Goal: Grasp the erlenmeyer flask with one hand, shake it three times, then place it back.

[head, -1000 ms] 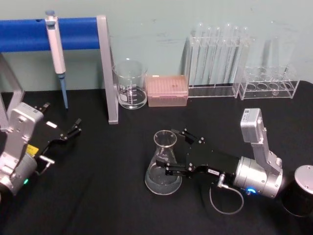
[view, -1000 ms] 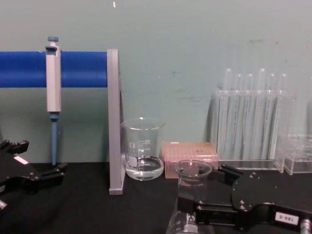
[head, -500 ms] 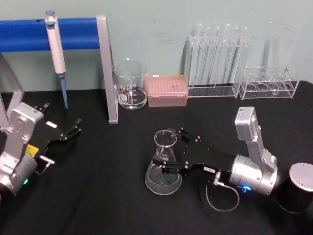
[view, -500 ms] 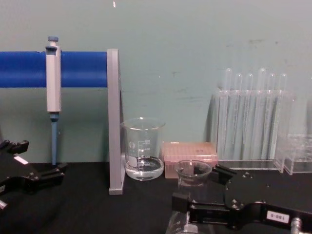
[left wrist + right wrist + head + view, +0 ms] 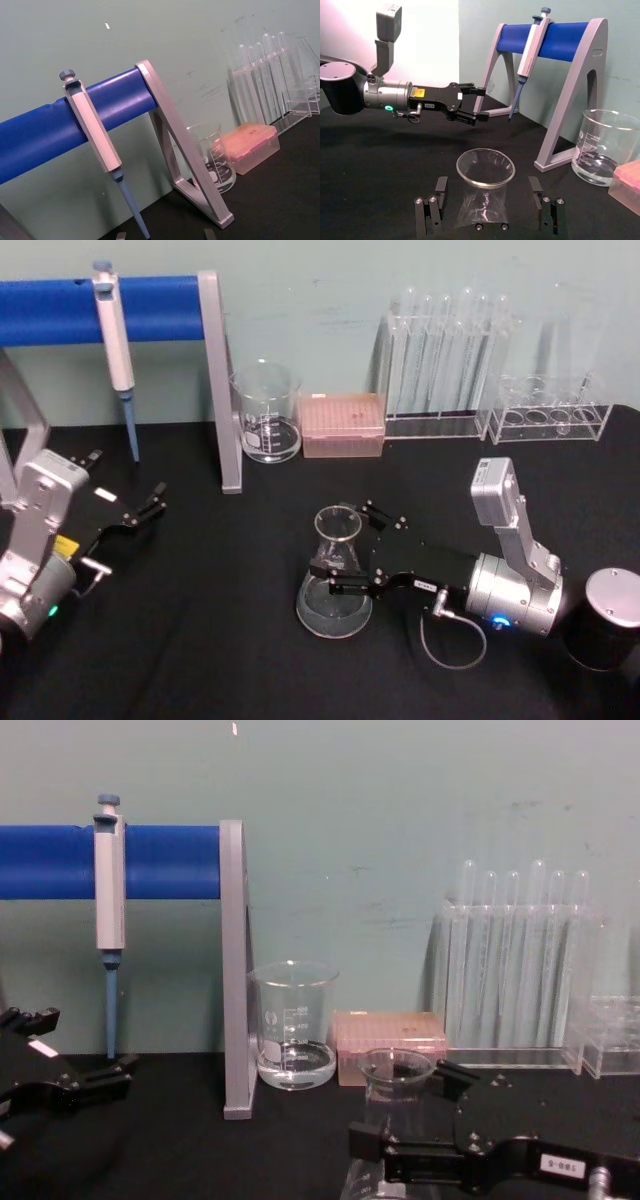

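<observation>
The flask gets wider below its narrow neck, so I expect the liquid to slosh around low in the flask's base and stay inside when I shake the flask.
The erlenmeyer flask stands upright on the black table, clear glass with a little liquid in its wide base. My right gripper reaches in from the right at neck height, open, with one finger on each side of the neck. In the right wrist view the flask sits between the two fingers with a gap on both sides. In the chest view the flask rises just ahead of the right gripper. My left gripper is parked open at the far left, also seen as the left gripper.
A blue pipette stand holding a pipette stands at the back left. Beside it are a glass beaker, a pink tip box and test tube racks. A black cylinder sits at the right edge.
My right arm has slid a little to the left, bringing its open fingers farther around the flask's neck. The flask and the left arm have stayed put.
</observation>
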Robot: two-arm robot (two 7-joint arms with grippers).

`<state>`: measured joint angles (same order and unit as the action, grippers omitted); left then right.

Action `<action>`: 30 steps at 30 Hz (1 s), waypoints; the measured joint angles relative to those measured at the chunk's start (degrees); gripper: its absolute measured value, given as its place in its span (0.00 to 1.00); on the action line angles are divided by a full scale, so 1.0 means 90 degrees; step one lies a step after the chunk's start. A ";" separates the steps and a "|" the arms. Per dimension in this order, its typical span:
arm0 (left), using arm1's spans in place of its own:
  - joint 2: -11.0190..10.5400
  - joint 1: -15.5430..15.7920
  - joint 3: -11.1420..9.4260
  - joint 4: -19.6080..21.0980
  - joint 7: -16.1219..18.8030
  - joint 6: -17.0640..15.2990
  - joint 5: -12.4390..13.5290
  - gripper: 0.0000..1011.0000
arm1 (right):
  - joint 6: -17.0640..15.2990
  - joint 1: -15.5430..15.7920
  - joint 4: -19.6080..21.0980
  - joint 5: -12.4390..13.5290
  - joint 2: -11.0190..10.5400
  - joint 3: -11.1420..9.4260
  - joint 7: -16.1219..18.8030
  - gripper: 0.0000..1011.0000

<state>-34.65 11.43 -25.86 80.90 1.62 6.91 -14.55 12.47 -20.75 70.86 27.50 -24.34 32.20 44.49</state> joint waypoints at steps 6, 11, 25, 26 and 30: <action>0.0000 -0.0001 0.0000 0.0000 0.0000 0.0000 0.0000 0.99 | 0.0001 0.0000 0.0001 0.0008 -0.0002 -0.0003 0.0003 0.99; 0.0000 -0.0001 0.0000 0.0001 0.0000 0.0000 0.0000 0.99 | 0.0001 0.0000 0.0003 0.0019 -0.0002 -0.0007 0.0008 0.99; 0.0000 0.0000 0.0000 0.0000 0.0000 0.0000 0.0000 0.99 | 0.0001 0.0007 0.0010 0.0040 -0.0002 -0.0017 0.0019 0.99; 0.0000 -0.0001 0.0000 0.0000 0.0000 0.0000 0.0000 0.99 | 0.0001 0.0007 0.0010 0.0041 -0.0002 -0.0017 0.0019 0.99; 0.0000 0.0000 0.0000 0.0000 0.0000 0.0000 0.0000 0.99 | 0.0000 0.0010 0.0010 0.0044 -0.0002 -0.0018 0.0021 0.99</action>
<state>-34.65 11.43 -25.86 80.90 1.62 6.91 -14.55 12.47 -20.66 70.96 27.89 -24.36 32.04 44.68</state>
